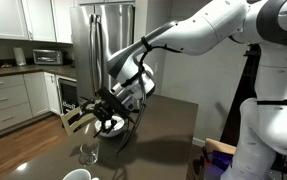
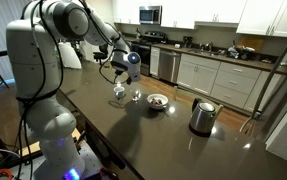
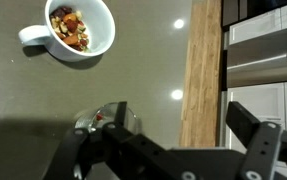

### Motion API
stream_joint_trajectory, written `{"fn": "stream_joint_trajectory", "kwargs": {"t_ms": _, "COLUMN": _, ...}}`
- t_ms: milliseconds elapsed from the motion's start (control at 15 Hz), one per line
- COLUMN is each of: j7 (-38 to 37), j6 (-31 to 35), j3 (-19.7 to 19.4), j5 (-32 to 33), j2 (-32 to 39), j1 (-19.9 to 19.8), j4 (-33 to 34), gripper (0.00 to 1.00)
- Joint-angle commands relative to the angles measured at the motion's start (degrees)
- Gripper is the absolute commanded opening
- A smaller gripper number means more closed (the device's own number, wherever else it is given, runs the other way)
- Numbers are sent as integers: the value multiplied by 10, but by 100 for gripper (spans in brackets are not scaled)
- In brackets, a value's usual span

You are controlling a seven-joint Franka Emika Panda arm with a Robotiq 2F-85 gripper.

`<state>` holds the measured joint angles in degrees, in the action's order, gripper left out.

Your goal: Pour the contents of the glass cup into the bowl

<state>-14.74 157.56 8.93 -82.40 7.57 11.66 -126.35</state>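
The glass cup's rim (image 3: 108, 112) is still well below the fingers and outside the gripper's opening, so the robot's gripper should move toward the glass cup (image 1: 89, 152) and line up before it closes.
The glass cup (image 2: 119, 95) stands upright on the dark table, and also shows in an exterior view (image 1: 88, 152). In the wrist view its rim (image 3: 95, 118) peeks out beside the left finger. The contents of the glass are too small to make out. The white mug (image 3: 81, 27) holds brownish food, and a handle sticks out on its left. The mug also shows in both exterior views (image 2: 157, 101) (image 1: 111, 126). My gripper (image 3: 183, 115) (image 2: 120, 78) is open and empty. It hangs well above the glass in both exterior views (image 1: 101, 108) and does not touch it.
A silver kettle-like jug (image 2: 202, 116) stands on the table beyond a bowl. The glass (image 2: 136, 97) sits between mug and bowl. A white object (image 1: 80, 175) lies at the near table edge. A wooden floor shows past the tabletop.
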Motion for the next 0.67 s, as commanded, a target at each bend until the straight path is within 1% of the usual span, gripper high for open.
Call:
{"fn": "stream_joint_trajectory", "kwargs": {"t_ms": 0, "j7": 6, "j6": -2, "j3": 3, "j5": 0, "j2": -8, "j1": -3, "j4": 0, "gripper": 100}}
{"fn": "stream_joint_trajectory", "kwargs": {"t_ms": 133, "j7": 10, "j6": -3, "j3": 3, "j5": 0, "j2": -17, "j1": -3, "j4": -2, "gripper": 100}}
{"fn": "stream_joint_trajectory", "kwargs": {"t_ms": 200, "j7": -8, "j6": 27, "j3": 3, "j5": 58, "j2": -12, "j1": 4, "j4": -10, "gripper": 100}}
{"fn": "stream_joint_trajectory", "kwargs": {"t_ms": 267, "j7": -27, "j6": 34, "j3": 2, "j5": 120, "j2": -7, "j1": 8, "j4": -18, "gripper": 100}}
{"fn": "stream_joint_trajectory", "kwargs": {"t_ms": 400, "j7": -60, "j6": 19, "j3": -9, "j5": 223, "j2": -3, "j1": 13, "j4": -31, "gripper": 100}}
{"fn": "stream_joint_trajectory", "kwargs": {"t_ms": 467, "j7": -69, "j6": 11, "j3": -7, "j5": 274, "j2": -3, "j1": 6, "j4": -36, "gripper": 100}}
{"fn": "stream_joint_trajectory", "kwargs": {"t_ms": 600, "j7": -70, "j6": -1, "j3": -10, "j5": 358, "j2": -4, "j1": 3, "j4": -32, "gripper": 100}}
